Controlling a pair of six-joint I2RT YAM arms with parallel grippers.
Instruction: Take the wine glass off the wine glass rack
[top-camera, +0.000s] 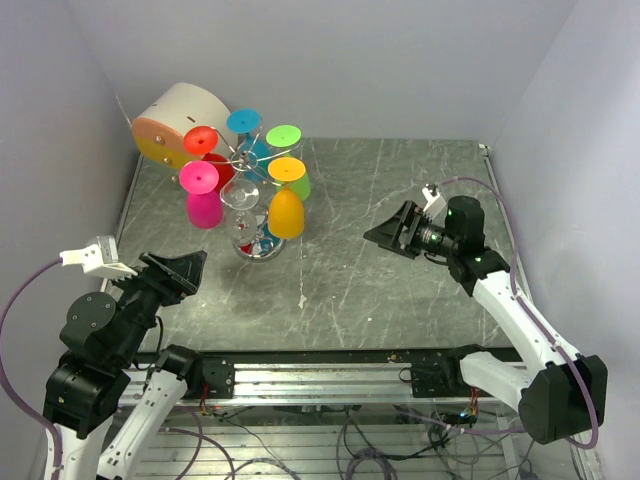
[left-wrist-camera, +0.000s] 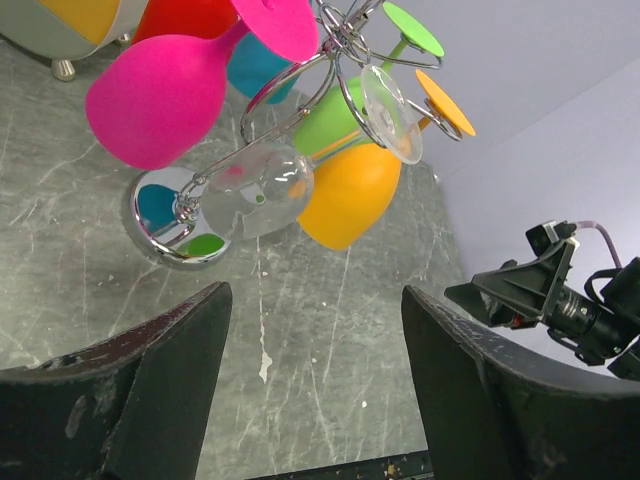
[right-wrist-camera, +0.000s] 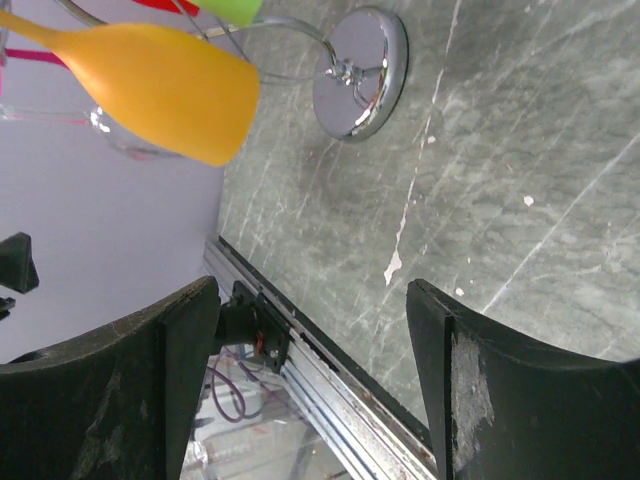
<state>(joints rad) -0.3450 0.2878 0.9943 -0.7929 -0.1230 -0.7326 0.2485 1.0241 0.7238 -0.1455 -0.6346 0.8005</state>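
Observation:
The orange glass's foot (top-camera: 287, 169) has a clear way to it from my empty right gripper, so I should keep moving up toward it until my fingers are on both sides of its edge (top-camera: 302, 172).
The wire wine glass rack (top-camera: 245, 160) stands on its round chrome base (top-camera: 259, 247) at the table's back left. Several glasses hang upside down from its curled arms: pink (top-camera: 203, 200), orange (top-camera: 286, 208), green (top-camera: 293, 160), blue (top-camera: 250, 135), red (top-camera: 212, 155) and a clear one (top-camera: 240, 198). The left wrist view shows the clear glass (left-wrist-camera: 258, 195), the pink glass (left-wrist-camera: 160, 95) and the orange glass (left-wrist-camera: 348, 195) ahead. My left gripper (top-camera: 180, 268) is open and empty, near and left of the rack. My right gripper (top-camera: 393, 230) is open and empty, to the rack's right.
A big beige drum with an orange face (top-camera: 175, 125) stands behind the rack at the back left corner. Walls close the table at left, back and right. The metal rail (top-camera: 320, 375) runs along the near edge. The chrome base also shows in the right wrist view (right-wrist-camera: 360, 72).

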